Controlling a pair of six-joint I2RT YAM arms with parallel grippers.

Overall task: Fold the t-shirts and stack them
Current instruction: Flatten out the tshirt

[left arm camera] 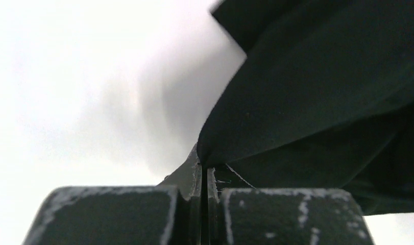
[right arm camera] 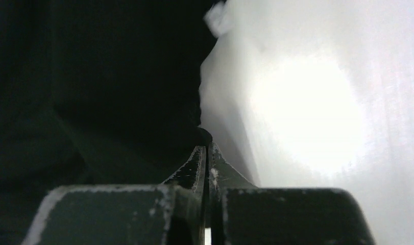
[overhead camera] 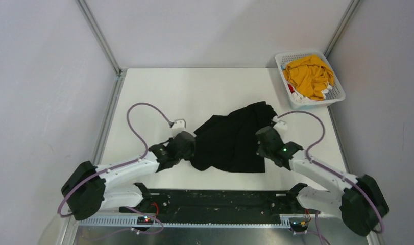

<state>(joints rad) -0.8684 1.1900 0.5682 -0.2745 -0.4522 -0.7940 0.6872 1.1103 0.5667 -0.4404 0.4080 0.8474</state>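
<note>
My right gripper should go up together with my left gripper and swing the t-shirt flat before folding, because the black t-shirt lies bunched short of the table's far side.
A large black t-shirt lies crumpled in the middle of the white table. My left gripper is at its left edge, shut on a fold of the black cloth; the fabric rises from between the fingertips. My right gripper is at the shirt's right edge, shut on the black cloth at the fingertips. A mustard-yellow t-shirt lies bunched in the basket at the back right, with bits of red and white cloth beside it.
A white plastic lattice basket stands at the table's back right corner. Grey walls and metal frame posts close the table on three sides. Purple cables loop over both arms.
</note>
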